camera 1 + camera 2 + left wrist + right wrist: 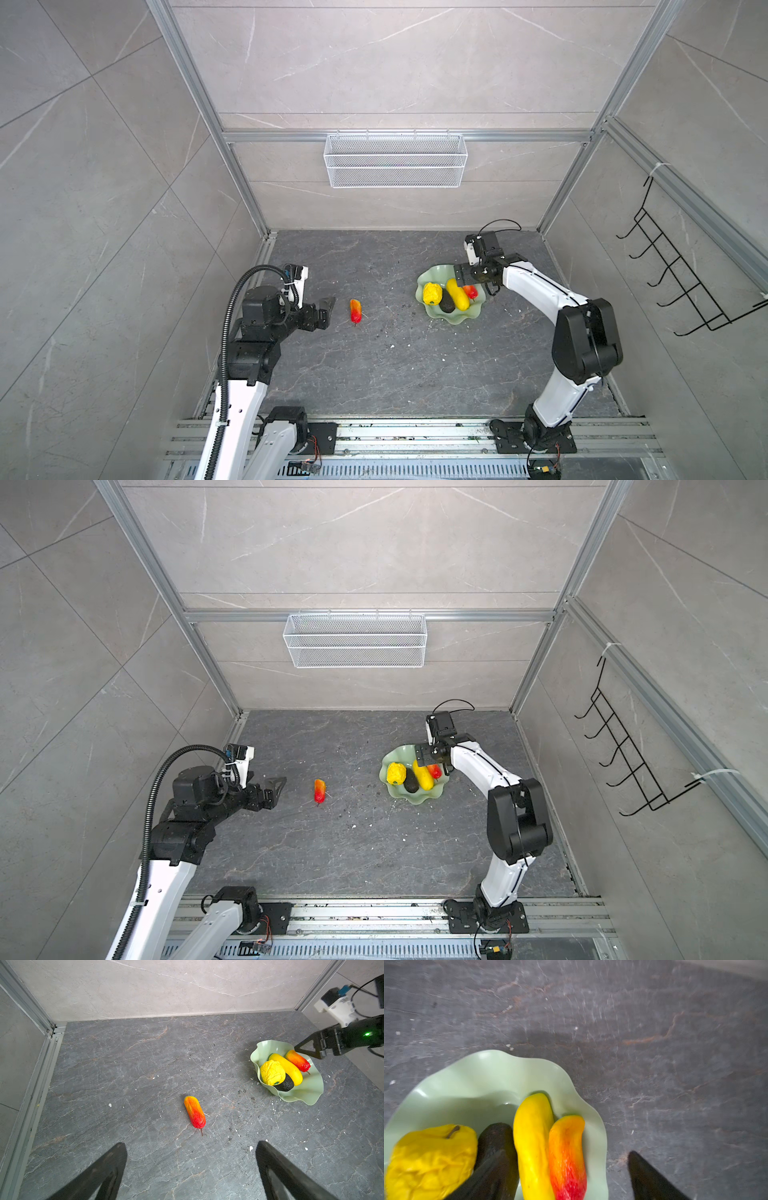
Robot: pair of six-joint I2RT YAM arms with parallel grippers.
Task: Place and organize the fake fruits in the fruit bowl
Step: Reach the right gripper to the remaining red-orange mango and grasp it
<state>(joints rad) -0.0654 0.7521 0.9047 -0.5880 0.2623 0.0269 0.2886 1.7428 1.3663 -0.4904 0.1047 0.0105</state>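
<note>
Open space runs along both sides of the lone red-orange fruit (356, 308), so my right gripper should continue across to it and close on the fruit's middle.
The pale green fruit bowl (451, 318) (415, 799) (311, 1093) (488, 1076) holds several fake fruits. These are a lumpy yellow one (432, 293) (431, 1163), a dark oval (447, 304) (286, 1084), a long yellow one (458, 295) (533, 1136) and a red-orange one (471, 291) (298, 1060) (566, 1157). A second red-orange fruit (355, 311) (319, 791) (195, 1112) lies alone on the table. My right gripper (462, 274) (424, 756) (566, 1153) hangs open over the bowl's far side and grips nothing. My left gripper (328, 311) (191, 1145) is open just short of the lone fruit.
A white wire basket (395, 160) hangs on the back wall. A black hook rack (681, 274) sticks out from the right wall. Pale crumbs and dark specks dot the slate table (395, 365). Aluminium frame rails (266, 245) run along the table's sides.
</note>
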